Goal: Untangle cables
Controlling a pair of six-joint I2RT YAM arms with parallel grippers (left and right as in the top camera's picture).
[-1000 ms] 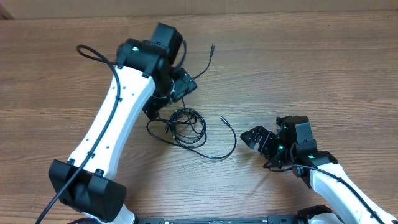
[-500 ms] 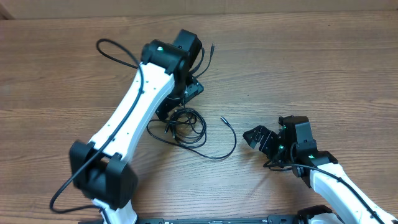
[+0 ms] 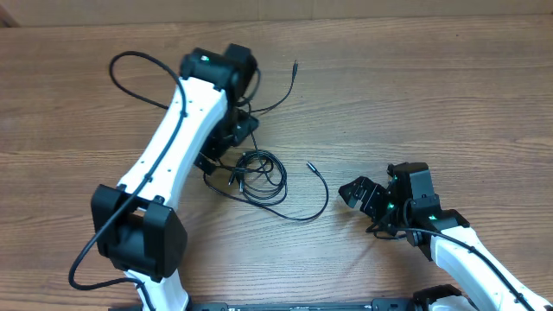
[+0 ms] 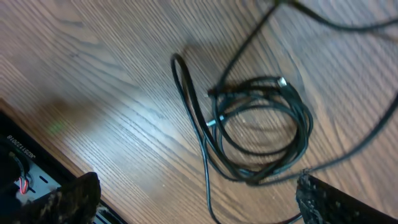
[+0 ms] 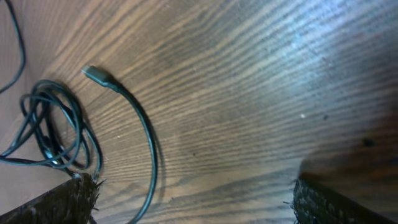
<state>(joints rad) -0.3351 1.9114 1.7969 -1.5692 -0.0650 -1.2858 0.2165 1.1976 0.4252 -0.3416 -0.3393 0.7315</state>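
Long strands of cable lie across the coil's edge (image 4: 227,164). So my left gripper should go down and hold the folded piece of cable (image 4: 186,88) while my right gripper pulls the coil away.
The thin black cables (image 3: 257,174) lie tangled in a loose coil on the wooden table, below the left arm's wrist. One free end with a small plug (image 3: 295,64) runs up and right; another plug end (image 3: 309,164) lies right of the coil. My left gripper (image 3: 226,145) hovers open over the coil's upper left; in the left wrist view the coil (image 4: 261,127) lies between the open fingers (image 4: 199,199), with a silver plug (image 4: 282,81) in the bundle. My right gripper (image 3: 354,192) is open and empty, right of the cables; its view shows the curved cable (image 5: 146,143) and plug (image 5: 94,73).
The left arm's own thicker black wire (image 3: 138,73) loops over the table at the upper left. The wooden table (image 3: 449,95) stretches to the right and back.
The left arm has swung its wrist back to the left and down over the coil's upper left edge. The cables and the right arm have hardly moved.
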